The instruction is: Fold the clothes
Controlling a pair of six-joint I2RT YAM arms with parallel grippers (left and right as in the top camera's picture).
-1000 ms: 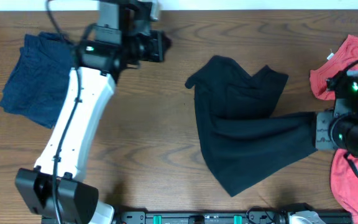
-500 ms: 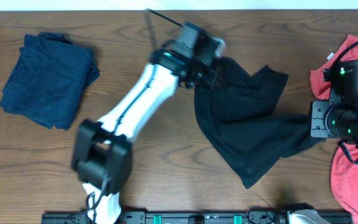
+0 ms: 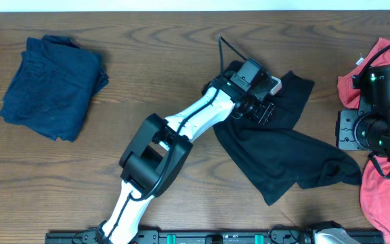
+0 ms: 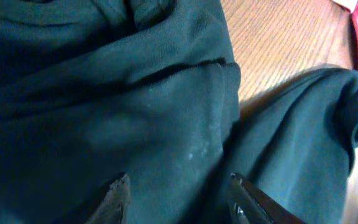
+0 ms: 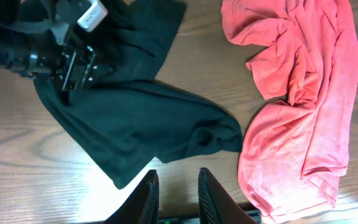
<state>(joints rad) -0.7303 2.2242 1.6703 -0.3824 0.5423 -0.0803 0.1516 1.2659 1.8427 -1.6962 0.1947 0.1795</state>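
Note:
My left gripper should grab the black shirt's upper folds (image 4: 148, 78), which lie bunched up under it, and pull them toward the navy garment (image 3: 56, 88) before any folding.
The clothes lie in three places. A black shirt (image 3: 283, 152) is crumpled at the table's middle right. My left gripper (image 3: 263, 112) hangs low over its upper folds. In the left wrist view the jaws (image 4: 179, 186) stand open above the dark cloth (image 4: 135, 106), gripping nothing. My right gripper (image 3: 344, 130) sits just off the shirt's right end. Its fingers (image 5: 148, 190) are slightly apart with bare wood between them, so it is open and empty. The shirt (image 5: 135, 118) lies just ahead of them. A navy garment (image 3: 49, 85) rests at the far left, and a coral one (image 5: 303, 124) at the right.
The coral garment (image 3: 383, 193) spreads under and around the right arm, up to the table's right edge. The white left arm (image 3: 181, 129) crosses the table's middle diagonally from the front. A black rail (image 3: 215, 237) runs along the front edge.
The left arm swung from the back left over to the black shirt, and its jaws opened. The right gripper let go of the shirt's stretched end, which dropped onto the table.

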